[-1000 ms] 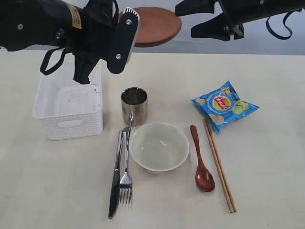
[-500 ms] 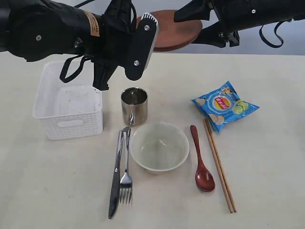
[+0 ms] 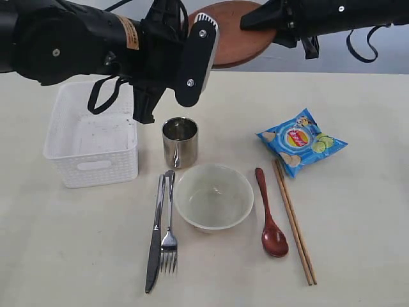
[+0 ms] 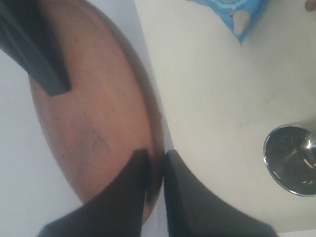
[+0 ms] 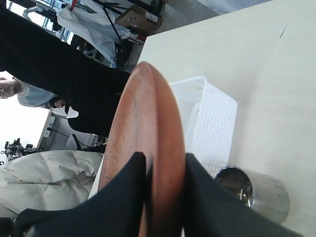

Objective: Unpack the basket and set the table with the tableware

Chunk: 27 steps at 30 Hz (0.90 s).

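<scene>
The plate's opposite rims (image 3: 233, 35) are held by both grippers, so next my left gripper lets go and moves away before my right gripper lowers the plate behind the cream bowl.
The reddish-brown plate (image 3: 231, 33) hangs in the air above the far side of the table (image 3: 358, 224), held at both ends. My left gripper (image 3: 203, 24) is shut on its left rim (image 4: 154, 148), and my right gripper (image 3: 270, 19) is shut on the opposite rim (image 5: 165, 148). The white basket (image 3: 89, 165) stands empty at the left. In front lie the steel cup (image 3: 180, 142), cream bowl (image 3: 214, 197), knife (image 3: 154, 236), fork (image 3: 170, 238), dark red spoon (image 3: 271, 224) and chopsticks (image 3: 294, 220).
A blue chip bag (image 3: 301, 141) lies at the right, just behind the chopsticks' far ends. My left arm's dark bulk (image 3: 64, 41) hangs over the basket's far side. The cup (image 5: 247, 190) stands right beside the basket (image 5: 207, 118).
My right gripper has gone from wide open to shut on the plate's right rim. My left arm carried the plate rightward earlier and now barely moves.
</scene>
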### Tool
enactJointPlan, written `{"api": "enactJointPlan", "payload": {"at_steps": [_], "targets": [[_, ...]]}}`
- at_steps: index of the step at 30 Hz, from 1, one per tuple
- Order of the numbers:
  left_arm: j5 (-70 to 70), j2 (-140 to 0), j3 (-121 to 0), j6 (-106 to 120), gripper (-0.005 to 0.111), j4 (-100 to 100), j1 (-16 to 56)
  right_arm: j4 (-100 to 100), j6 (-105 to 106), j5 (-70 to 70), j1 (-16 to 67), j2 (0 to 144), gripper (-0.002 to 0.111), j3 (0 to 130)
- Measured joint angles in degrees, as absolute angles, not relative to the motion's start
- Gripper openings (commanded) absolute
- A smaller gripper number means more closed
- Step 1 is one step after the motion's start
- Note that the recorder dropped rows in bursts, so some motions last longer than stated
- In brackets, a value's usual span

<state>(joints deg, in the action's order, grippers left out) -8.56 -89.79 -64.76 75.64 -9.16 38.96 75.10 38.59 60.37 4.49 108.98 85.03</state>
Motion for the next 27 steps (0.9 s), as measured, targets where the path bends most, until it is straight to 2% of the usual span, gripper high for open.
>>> {"api": "enactJointPlan", "payload": {"at_steps": [4, 6, 18, 21, 23, 27], "targets": [[-8.9, -89.8, -64.8, 75.2, 0.053, -8.9, 39.1, 75.4, 38.5, 60.5, 4.5, 109.0, 0.0, 85.0], [-8.6, -89.8, -64.8, 75.0, 0.064, -8.9, 39.1, 74.9, 38.8, 60.5, 4.5, 109.0, 0.0, 85.0], [-8.0, -89.7, -64.8, 64.1, 0.066, -8.6, 39.1, 71.1, 38.7, 60.0, -0.1, 109.2, 0.0, 85.0], [-8.6, -89.7, -64.8, 57.8, 0.062, -8.6, 39.1, 67.0, 37.8, 59.7, -1.4, 109.2, 0.0, 85.0], [-9.1, -89.7, -64.8, 51.6, 0.051, -8.6, 39.1, 64.1, 37.3, 58.6, -1.5, 109.2, 0.0, 84.7], [-11.8, -89.7, -64.8, 39.1, 0.013, -8.6, 39.1, 62.3, 36.9, 55.4, -1.5, 109.2, 0.0, 81.5]]}}
